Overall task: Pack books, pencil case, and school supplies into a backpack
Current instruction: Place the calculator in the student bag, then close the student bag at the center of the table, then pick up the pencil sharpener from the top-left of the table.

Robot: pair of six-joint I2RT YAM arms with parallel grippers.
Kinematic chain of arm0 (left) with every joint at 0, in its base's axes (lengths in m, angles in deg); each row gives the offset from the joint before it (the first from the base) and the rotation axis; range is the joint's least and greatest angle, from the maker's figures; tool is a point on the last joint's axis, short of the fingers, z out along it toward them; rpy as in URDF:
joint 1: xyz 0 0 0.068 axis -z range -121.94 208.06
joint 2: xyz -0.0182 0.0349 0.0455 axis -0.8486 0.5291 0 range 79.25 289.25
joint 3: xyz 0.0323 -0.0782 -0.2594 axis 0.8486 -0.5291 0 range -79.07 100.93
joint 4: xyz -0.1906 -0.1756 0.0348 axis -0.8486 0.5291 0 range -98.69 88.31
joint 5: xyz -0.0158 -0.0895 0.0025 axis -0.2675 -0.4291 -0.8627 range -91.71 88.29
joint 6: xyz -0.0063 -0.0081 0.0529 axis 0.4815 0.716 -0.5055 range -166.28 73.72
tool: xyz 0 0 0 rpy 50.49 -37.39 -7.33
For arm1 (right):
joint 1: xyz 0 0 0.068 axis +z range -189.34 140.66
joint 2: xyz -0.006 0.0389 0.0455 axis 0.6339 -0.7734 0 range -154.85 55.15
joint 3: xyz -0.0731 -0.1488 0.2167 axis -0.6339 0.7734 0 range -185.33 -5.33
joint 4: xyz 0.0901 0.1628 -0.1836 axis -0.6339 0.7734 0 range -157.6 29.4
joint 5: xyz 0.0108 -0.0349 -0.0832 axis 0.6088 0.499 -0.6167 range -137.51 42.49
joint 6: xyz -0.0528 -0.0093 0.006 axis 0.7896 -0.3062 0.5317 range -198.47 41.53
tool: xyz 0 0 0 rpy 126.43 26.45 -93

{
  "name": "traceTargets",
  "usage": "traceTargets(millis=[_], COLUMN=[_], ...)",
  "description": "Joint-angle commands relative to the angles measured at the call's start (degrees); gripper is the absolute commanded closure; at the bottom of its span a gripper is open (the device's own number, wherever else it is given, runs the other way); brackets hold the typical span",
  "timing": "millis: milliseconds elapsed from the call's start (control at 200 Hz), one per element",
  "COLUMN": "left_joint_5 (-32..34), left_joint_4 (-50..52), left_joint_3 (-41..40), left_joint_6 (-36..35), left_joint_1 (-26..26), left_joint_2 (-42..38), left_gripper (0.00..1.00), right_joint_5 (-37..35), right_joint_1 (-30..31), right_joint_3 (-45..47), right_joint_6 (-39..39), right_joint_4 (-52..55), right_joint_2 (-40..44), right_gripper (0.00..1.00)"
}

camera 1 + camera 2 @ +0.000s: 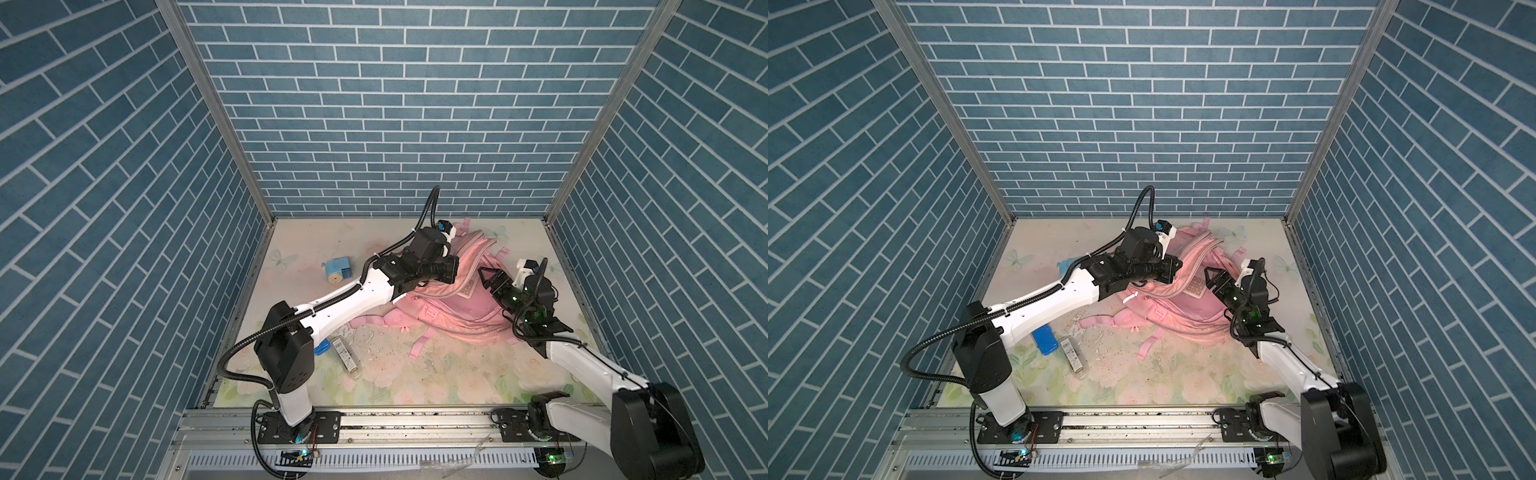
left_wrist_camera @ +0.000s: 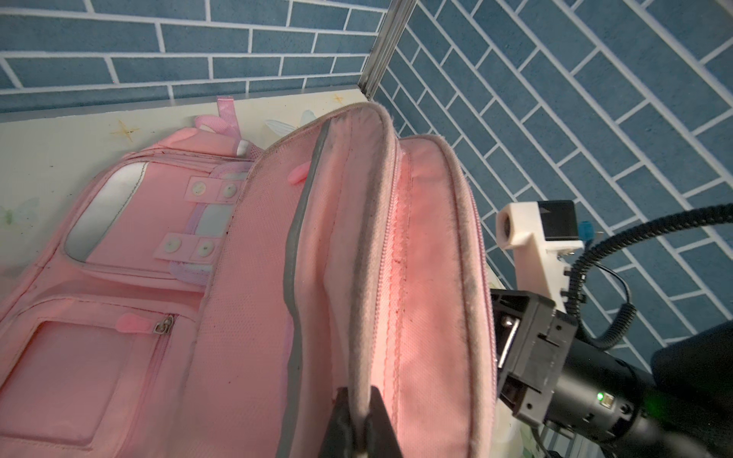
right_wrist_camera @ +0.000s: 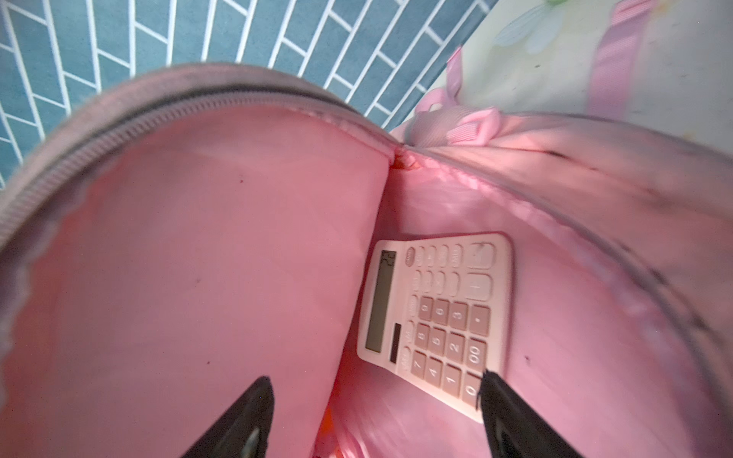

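The light blue pencil sharpener [image 1: 337, 269] is far from my right gripper, so my left gripper should leave the backpack's flap and bring the sharpener [image 1: 339, 264] nearer the backpack.
The pink backpack [image 1: 469, 309] [image 1: 1187, 316] lies at the back right of the table with its main compartment held open. My left gripper [image 1: 451, 268] [image 2: 361, 396] is shut on the backpack's zipper rim [image 2: 373, 246], lifting the flap. The pink calculator [image 3: 436, 313] [image 1: 1196, 286] lies flat inside the compartment. Just above it my right gripper [image 3: 377, 380] [image 1: 484, 276] stands open and holds nothing; one fingertip [image 3: 490, 382] overlaps the calculator's corner. A light blue pencil sharpener [image 1: 336, 270] sits on the table left of the bag. The books are out of view.
A blue oblong case [image 1: 1044, 338] and a clear labelled box [image 1: 1073, 357] lie by the left arm's upper link; which is the pencil case I cannot tell. Pink straps [image 1: 419, 347] trail in front of the bag. Brick-patterned walls close three sides.
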Motion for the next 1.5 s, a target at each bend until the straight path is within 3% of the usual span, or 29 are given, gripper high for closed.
traceTargets(millis=[0,190,250,325,415,545,715,970,1240,1495], left_joint_5=[-0.8,0.7,1.5,3.2,6.3,7.8,9.9,8.8,10.5,7.9], left_joint_4=[-4.6,-5.3,-4.3,-1.2,3.3,10.1,16.0,15.6,11.6,8.6], left_joint_3=[-1.4,-5.8,-6.2,-5.5,-4.6,-6.4,-10.6,-11.1,-9.4,-9.3], left_joint_6=[1.6,2.4,2.4,2.0,0.1,0.4,-2.2,-7.1,-7.8,-10.9], left_joint_1=[0.2,2.4,2.8,2.7,1.8,-4.4,-16.9,-33.1,-41.5,-43.4], left_joint_2=[-3.2,-2.8,-2.8,-3.3,-5.3,-9.0,-12.4,-4.2,4.6,9.3], left_gripper=[1.00,0.98,0.67,0.46,0.14,0.14,0.14,0.14,0.14,0.14], right_joint_5=[-8.6,-12.5,-13.1,-13.2,-12.4,-9.8,-6.0,-4.2,-4.6,-5.0], right_joint_1=[-1.0,-2.1,-2.2,-2.3,-2.3,-2.3,-2.2,-1.6,-0.9,-0.8], right_joint_3=[2.7,3.1,1.1,-1.5,-3.6,-4.4,-6.3,-7.5,-7.4,-9.1], right_joint_6=[4.6,10.9,13.1,15.5,17.8,17.1,17.9,19.6,19.8,20.9], right_joint_4=[13.0,19.1,22.4,25.7,27.5,26.0,24.0,20.7,20.4,18.9], right_joint_2=[10.0,24.7,25.7,25.8,25.2,24.4,18.8,13.0,9.7,5.7], right_gripper=[0.18,0.22,0.22,0.22,0.22,0.20,0.18,0.17,0.17,0.16])
